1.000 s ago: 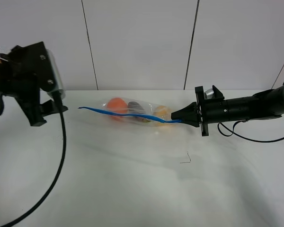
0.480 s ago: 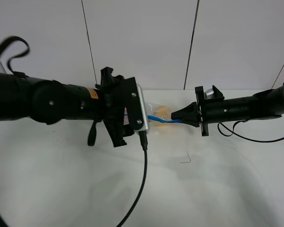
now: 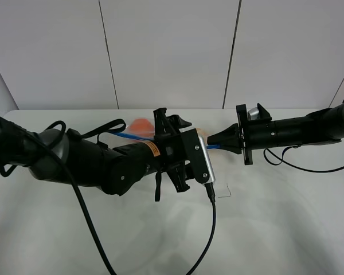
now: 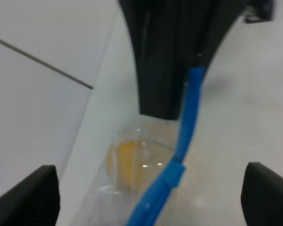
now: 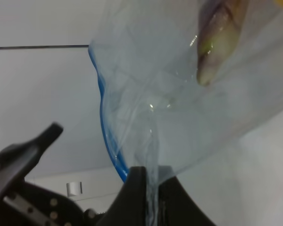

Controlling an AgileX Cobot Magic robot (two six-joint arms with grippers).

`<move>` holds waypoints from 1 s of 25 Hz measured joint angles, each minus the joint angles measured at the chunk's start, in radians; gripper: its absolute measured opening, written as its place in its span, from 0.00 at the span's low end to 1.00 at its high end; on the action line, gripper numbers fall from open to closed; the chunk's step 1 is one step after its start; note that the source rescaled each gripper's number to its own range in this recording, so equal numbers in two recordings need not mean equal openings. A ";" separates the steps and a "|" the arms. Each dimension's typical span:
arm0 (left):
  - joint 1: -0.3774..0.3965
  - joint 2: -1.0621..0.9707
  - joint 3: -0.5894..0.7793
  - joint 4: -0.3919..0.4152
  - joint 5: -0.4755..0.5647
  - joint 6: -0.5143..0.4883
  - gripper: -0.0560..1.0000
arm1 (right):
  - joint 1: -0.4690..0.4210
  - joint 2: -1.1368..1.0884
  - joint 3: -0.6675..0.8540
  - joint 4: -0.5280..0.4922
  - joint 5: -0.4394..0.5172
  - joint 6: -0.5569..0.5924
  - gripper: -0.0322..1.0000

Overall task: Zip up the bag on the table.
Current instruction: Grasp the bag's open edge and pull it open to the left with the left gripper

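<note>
The slider [image 4: 172, 174] will run to the far end of the blue zipper [image 3: 214, 146] strip and leave the bag behind when I pull, because my right gripper is pinning the strip.
The clear bag lies on the white table [image 3: 286, 229], mostly hidden behind my left arm; an orange piece [image 3: 139, 126] and the blue zipper strip [image 3: 125, 136] show at its left end. My right gripper [image 3: 220, 141] is shut on the strip's right end. In the right wrist view its fingers [image 5: 137, 188] pinch the clear plastic [image 5: 179, 94] beside the blue edge [image 5: 104, 127]. My left gripper [image 3: 198, 144] is open at the bag's right end. In the left wrist view [image 4: 151, 197] the blue strip [image 4: 188, 113] and its slider [image 4: 172, 172] run between the wide-apart fingertips, beside a yellow piece [image 4: 125, 157].
A small L-shaped corner mark is drawn on the table in front of the right gripper. My left arm's black cable [image 3: 211, 229] trails toward the table's front edge. A white panelled wall [image 3: 172, 51] stands right behind the table.
My left arm has swung in from the far left across the bag to its right end, covering most of it. The right gripper has held still on the strip.
</note>
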 joint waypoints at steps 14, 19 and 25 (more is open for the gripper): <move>0.000 0.091 0.000 0.016 -0.142 -0.074 0.78 | 0.000 0.000 0.000 0.000 0.000 0.004 0.03; 0.000 0.094 0.000 0.016 -0.154 -0.074 0.60 | 0.000 0.000 0.000 0.000 0.000 0.006 0.03; 0.000 0.094 0.000 0.016 -0.159 -0.074 0.41 | 0.000 0.000 0.000 0.000 0.000 0.006 0.03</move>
